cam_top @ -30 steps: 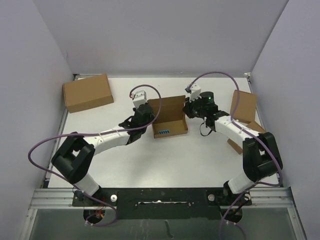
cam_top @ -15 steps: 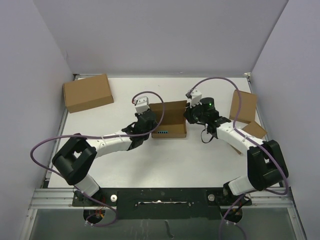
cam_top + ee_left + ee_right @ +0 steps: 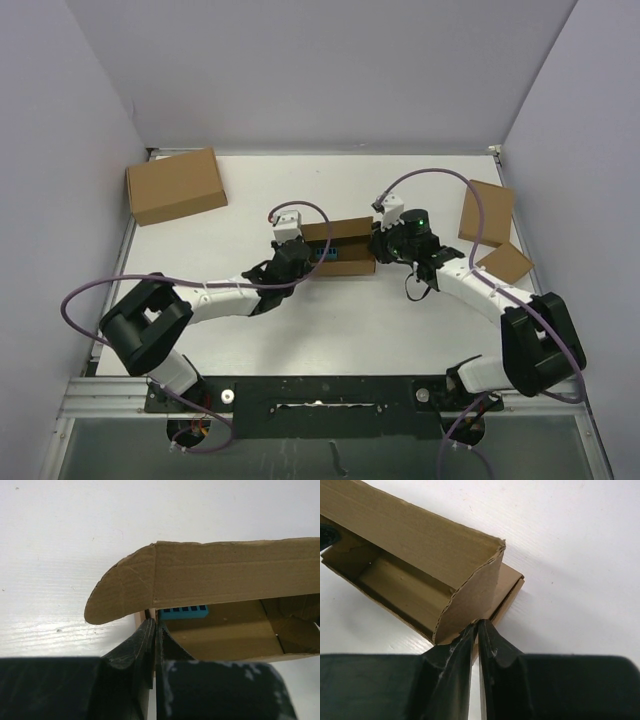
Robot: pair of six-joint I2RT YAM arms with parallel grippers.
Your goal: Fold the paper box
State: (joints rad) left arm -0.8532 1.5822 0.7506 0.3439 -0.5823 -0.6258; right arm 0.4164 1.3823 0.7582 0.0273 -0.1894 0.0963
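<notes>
My left gripper is under the lid's rounded flap (image 3: pixel 120 591) and blocks the lid's way down, so it should open, move back and press the lid's top (image 3: pixel 337 229) down from above.
The paper box (image 3: pixel 340 250) is a small brown oblong tray at the table's middle, its lid (image 3: pixel 225 575) leaning low over the opening. A blue ridged insert (image 3: pixel 182 612) shows inside. My left gripper (image 3: pixel 303 256) is at the box's left end. In the left wrist view it (image 3: pixel 156 626) is shut on the lid's left end, at the lid's rounded flap (image 3: pixel 120 592). My right gripper (image 3: pixel 378 246) is at the right end. In the right wrist view its jaws (image 3: pixel 478 624) stand nearly together on the lid's (image 3: pixel 420 545) right end, at the lid's side flap (image 3: pixel 470 595).
A larger closed brown carton (image 3: pixel 176 185) lies at the back left. Two closed brown boxes (image 3: pixel 486 212) (image 3: pixel 505 262) sit at the right edge, behind my right arm. Grey walls close in the table on three sides.
The lid has swung from lying open at the back to leaning down over the tray. Both grippers have shifted slightly toward me with the lid's ends.
</notes>
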